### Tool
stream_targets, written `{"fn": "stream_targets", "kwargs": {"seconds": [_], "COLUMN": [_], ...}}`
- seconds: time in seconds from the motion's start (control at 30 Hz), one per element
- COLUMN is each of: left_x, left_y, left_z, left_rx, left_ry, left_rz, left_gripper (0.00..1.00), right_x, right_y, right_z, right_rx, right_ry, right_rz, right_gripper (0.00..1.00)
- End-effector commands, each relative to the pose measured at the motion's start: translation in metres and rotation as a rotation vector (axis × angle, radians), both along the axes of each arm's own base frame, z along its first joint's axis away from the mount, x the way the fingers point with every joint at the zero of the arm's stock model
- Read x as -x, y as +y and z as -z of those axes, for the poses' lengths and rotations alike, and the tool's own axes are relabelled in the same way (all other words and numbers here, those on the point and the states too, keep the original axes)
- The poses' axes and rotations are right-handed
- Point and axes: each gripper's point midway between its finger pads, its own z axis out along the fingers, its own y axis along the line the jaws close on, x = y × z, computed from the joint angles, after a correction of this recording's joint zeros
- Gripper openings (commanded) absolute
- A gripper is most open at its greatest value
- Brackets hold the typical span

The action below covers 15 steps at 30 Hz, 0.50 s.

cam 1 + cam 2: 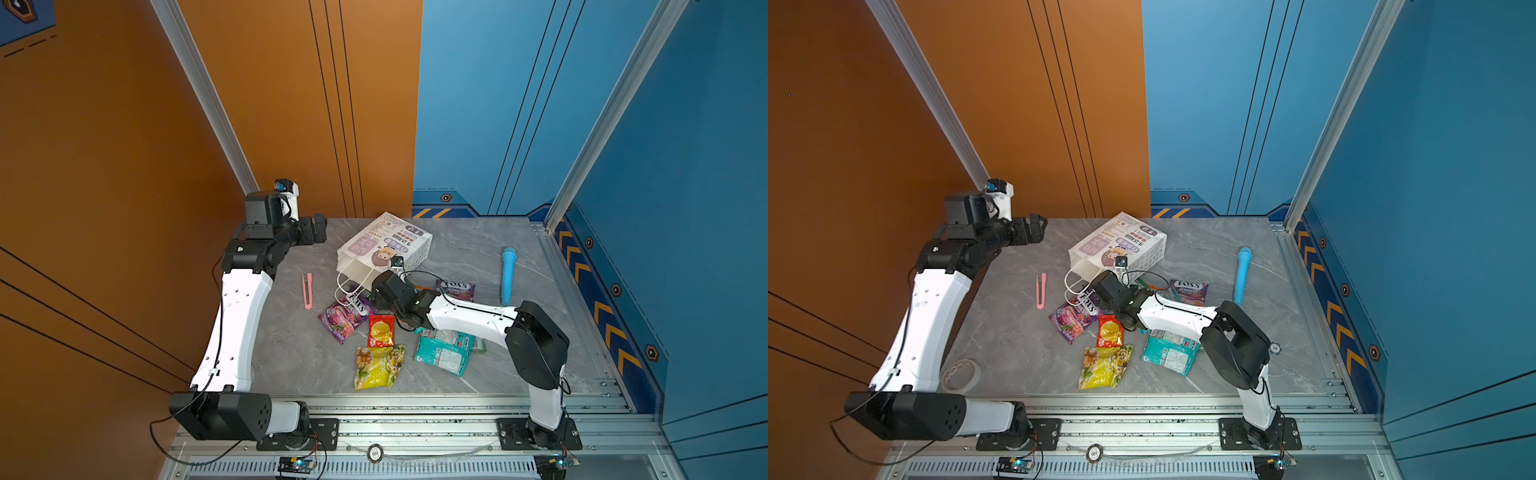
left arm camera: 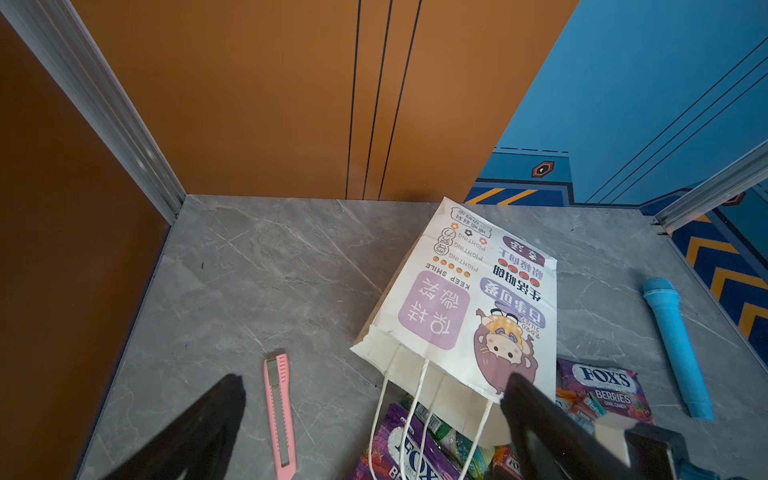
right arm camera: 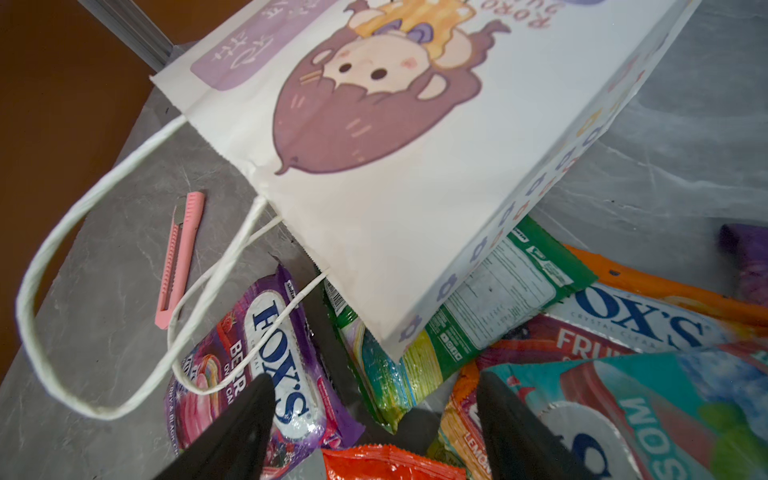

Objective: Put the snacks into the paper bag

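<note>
The paper bag's opening (image 1: 357, 270) droops over the green packet. Next, I lift the opening's near corner (image 3: 397, 336) with my right gripper so that my left gripper can take the opening's other edge.
The white paper bag (image 1: 384, 245) (image 2: 461, 299) lies on its side at the back middle of the table, its mouth and cord handles (image 3: 83, 216) facing the front. Snacks lie in front of the mouth: a purple FOX'S packet (image 1: 345, 318), a small red one (image 1: 381, 330), a yellow one (image 1: 378, 365), a teal one (image 1: 442, 351) and another purple one (image 1: 456, 289). A green packet (image 3: 457, 316) is tucked under the bag's corner. My right gripper (image 3: 374, 380) hangs open just above this pile, holding nothing. My left gripper (image 2: 374, 384) (image 1: 320, 227) is open and empty, raised at the back left.
A pink utility knife (image 1: 307, 291) lies left of the bag's handles. A light blue microphone-shaped cylinder (image 1: 508, 274) lies at the right. A tape roll (image 1: 961, 376) sits at the front left beside the left arm. Orange and blue walls close the back and sides.
</note>
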Motion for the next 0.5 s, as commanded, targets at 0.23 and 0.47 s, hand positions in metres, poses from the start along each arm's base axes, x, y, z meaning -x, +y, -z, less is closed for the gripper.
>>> {"fn": "stream_targets", "kwargs": {"seconds": [0.23,0.47], "left_x": [0.011,0.016], "left_y": [0.011,0.017], "left_z": [0.0,0.002], "left_rx": [0.033,0.005], "left_ry": [-0.021,-0.023], "left_rz": [-0.013,-0.026], "left_gripper": [0.99,0.99], "right_x": [-0.034,-0.046], "right_y": [-0.016,-0.023], "right_z": [0.005,-0.008], "right_rx": [0.088,0.125], "right_ry": [-0.026,-0.072], "right_rz": [0.137,0.139], "right_gripper": [0.67,0.35]}}
